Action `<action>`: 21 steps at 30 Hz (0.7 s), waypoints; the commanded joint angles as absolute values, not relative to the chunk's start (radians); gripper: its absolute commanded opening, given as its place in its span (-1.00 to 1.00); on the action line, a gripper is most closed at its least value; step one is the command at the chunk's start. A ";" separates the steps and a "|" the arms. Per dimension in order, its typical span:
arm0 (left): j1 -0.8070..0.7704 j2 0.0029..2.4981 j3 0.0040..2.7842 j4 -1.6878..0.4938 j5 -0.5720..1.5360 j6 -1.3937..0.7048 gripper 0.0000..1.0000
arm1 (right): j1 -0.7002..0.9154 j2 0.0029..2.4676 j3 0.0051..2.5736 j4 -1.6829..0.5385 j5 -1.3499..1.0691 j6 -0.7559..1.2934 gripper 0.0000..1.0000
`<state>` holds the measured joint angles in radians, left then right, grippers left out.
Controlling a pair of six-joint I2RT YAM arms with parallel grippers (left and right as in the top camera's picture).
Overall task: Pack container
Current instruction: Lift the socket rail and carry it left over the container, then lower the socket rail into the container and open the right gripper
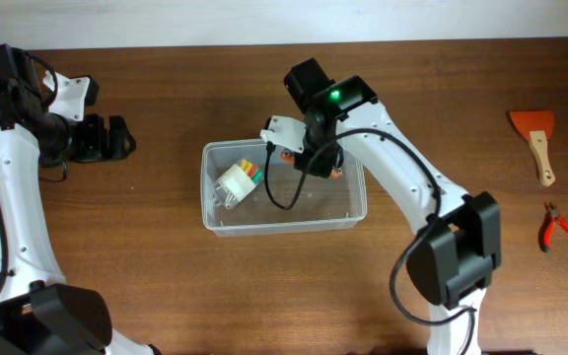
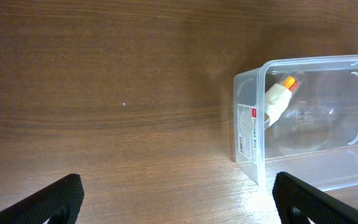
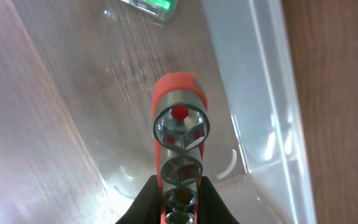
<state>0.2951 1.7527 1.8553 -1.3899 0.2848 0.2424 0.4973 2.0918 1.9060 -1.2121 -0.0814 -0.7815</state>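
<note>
The orange bar (image 1: 336, 173) is over the container's open bottom (image 1: 307, 202), clear of the white-labelled tube. My right gripper keeps going down and lets go of the bar near the container's bottom.
The clear plastic container (image 1: 353, 202) sits mid-table; it also shows in the left wrist view (image 2: 248, 130) and the right wrist view (image 3: 260, 93). Inside lies a clear tube with a white label and coloured contents (image 1: 237, 181), also seen in the left wrist view (image 2: 278, 94). My right gripper (image 3: 178, 199) is shut on an orange rail of steel sockets (image 3: 178, 140) and holds it over the container's right half (image 1: 316, 158). My left gripper (image 2: 178, 202) is open and empty above bare table, left of the container (image 1: 116, 138).
An orange-bladed scraper with a wooden handle (image 1: 536, 138) and red-handled pliers (image 1: 558, 227) lie at the far right of the wooden table. A green-and-white object (image 3: 151, 5) shows at the top of the right wrist view.
</note>
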 commanded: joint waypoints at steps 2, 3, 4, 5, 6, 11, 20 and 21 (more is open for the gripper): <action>0.300 1.758 1.877 -1.388 0.300 0.233 0.98 | 0.497 2.157 1.900 -1.207 -0.105 -0.781 -0.73; 0.300 1.758 1.877 -1.388 0.300 0.233 0.99 | 0.497 2.168 1.900 -1.208 -0.106 -0.781 -0.73; 0.300 1.758 1.877 -1.388 0.300 0.233 0.98 | 0.497 2.177 1.900 -1.208 -0.107 -0.781 -0.73; 0.300 1.758 1.877 -1.388 0.300 0.233 0.98 | 0.497 2.185 1.900 -1.208 -0.110 -0.781 -0.72; 0.299 1.758 1.877 -1.388 0.300 0.233 0.99 | 0.497 2.195 1.900 -1.207 -0.118 -0.781 -0.73; 0.300 1.758 1.877 -1.388 0.300 0.233 0.99 | 0.497 2.225 1.897 -1.199 -0.128 -0.781 -0.72; 0.300 1.758 1.877 -1.388 0.300 0.233 0.98 | 0.496 2.276 1.884 -1.193 -0.148 -0.781 -0.71; 0.300 1.758 1.877 -1.388 0.300 0.233 0.99 | 0.496 2.280 1.883 -1.193 -0.155 -0.781 -0.71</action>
